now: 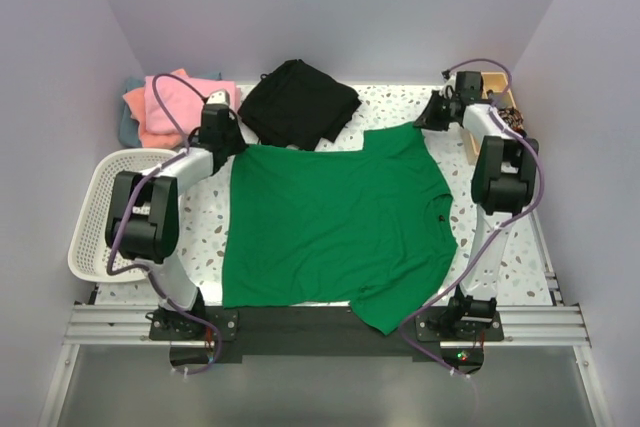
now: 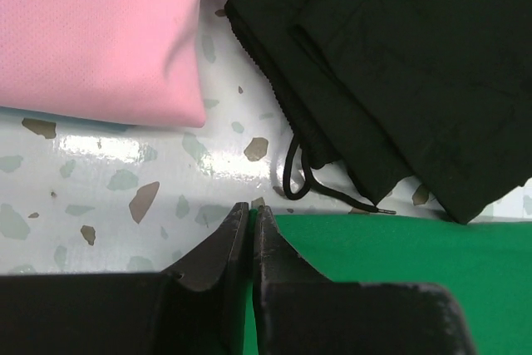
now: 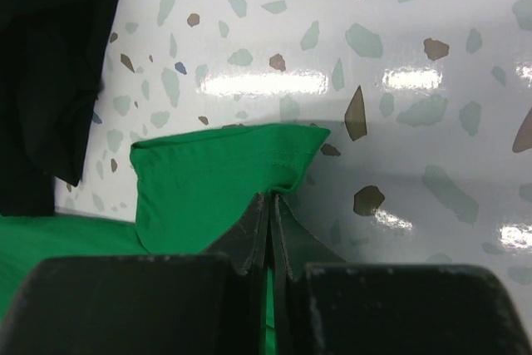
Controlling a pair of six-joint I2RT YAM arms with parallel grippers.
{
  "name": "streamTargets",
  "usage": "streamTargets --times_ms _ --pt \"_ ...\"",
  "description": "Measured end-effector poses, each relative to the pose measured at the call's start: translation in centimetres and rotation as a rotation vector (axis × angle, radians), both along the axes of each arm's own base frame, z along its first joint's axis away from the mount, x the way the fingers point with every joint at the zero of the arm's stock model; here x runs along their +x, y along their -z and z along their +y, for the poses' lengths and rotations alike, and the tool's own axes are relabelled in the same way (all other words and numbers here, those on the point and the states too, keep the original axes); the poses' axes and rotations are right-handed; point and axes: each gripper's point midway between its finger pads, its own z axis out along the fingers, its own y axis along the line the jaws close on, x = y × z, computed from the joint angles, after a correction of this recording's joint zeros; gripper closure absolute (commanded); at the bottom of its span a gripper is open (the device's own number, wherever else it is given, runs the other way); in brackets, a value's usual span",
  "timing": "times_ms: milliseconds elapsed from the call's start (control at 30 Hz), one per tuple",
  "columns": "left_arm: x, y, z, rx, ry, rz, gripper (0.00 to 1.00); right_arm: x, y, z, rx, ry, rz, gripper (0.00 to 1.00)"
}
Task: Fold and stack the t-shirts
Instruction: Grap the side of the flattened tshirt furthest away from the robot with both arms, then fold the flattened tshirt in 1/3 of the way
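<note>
The robot's grippers are pinching both ends of the green t-shirt's far edge point(image 1: 335, 153), so the right gripper should go on folding that edge over the t-shirt's body point(image 1: 420, 222) until it lies flat.
A bright green t-shirt point(image 1: 335, 222) lies spread flat in the middle of the table. My left gripper point(image 1: 226, 143) is at its far left corner. In the left wrist view the left gripper point(image 2: 252, 210) is shut, with a strip of the green t-shirt point(image 2: 416, 272) pinched between its fingers. My right gripper point(image 1: 433, 116) is at the far right sleeve. It point(image 3: 271, 199) is shut on a raised fold of the green t-shirt point(image 3: 208, 176). A pile of pink, salmon and teal t-shirts point(image 1: 165, 107) lies at the far left; the pink t-shirt point(image 2: 100, 31) is just beyond my left gripper.
A black garment point(image 1: 298, 102) with a drawstring point(image 2: 301, 174) lies at the back, touching the green shirt's far edge; it also shows as the black garment point(image 3: 41, 64). A white mesh basket point(image 1: 97, 205) stands at the left edge. A wooden box point(image 1: 492, 107) sits at the back right.
</note>
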Motion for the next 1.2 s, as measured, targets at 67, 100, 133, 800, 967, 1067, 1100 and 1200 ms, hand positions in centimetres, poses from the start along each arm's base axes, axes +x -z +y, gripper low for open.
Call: streamTargets --times_ms 67,100,133,800,967,1067,1100,1200 --pt "-0.1 -0.3 -0.1 -0.006 0.005 -0.008 1.00 -0.1 0.2 0.2 0.011 -0.003 -0.003 1.00" --pt "-0.2 -0.4 -0.1 -0.008 0.006 -0.011 1.00 -0.3 0.5 0.3 0.018 -0.007 -0.004 1.00" --pt "-0.5 -0.4 -0.2 -0.013 0.011 -0.011 1.00 -0.6 0.7 0.5 0.030 -0.012 -0.008 1.00" --pt "-6.6 -1.3 0.2 -0.057 0.001 -0.018 1.00 -9.9 -4.4 2.0 0.097 0.016 -0.116 1.00" --pt "-8.2 -0.4 0.3 -0.064 -0.008 0.011 1.00 -13.0 -4.3 1.4 0.070 0.061 -0.101 1.00" --pt "-8.8 -0.2 0.2 -0.068 -0.010 0.017 1.00 -15.0 -4.5 1.0 0.047 0.088 -0.094 1.00" --pt "-9.0 -0.1 0.2 -0.069 -0.009 0.019 1.00 -15.5 -4.7 0.9 0.041 0.096 -0.095 1.00" --pt "-9.5 0.0 -0.1 -0.068 -0.002 0.029 1.00 -16.8 -5.3 0.8 0.029 0.109 -0.095 1.00"
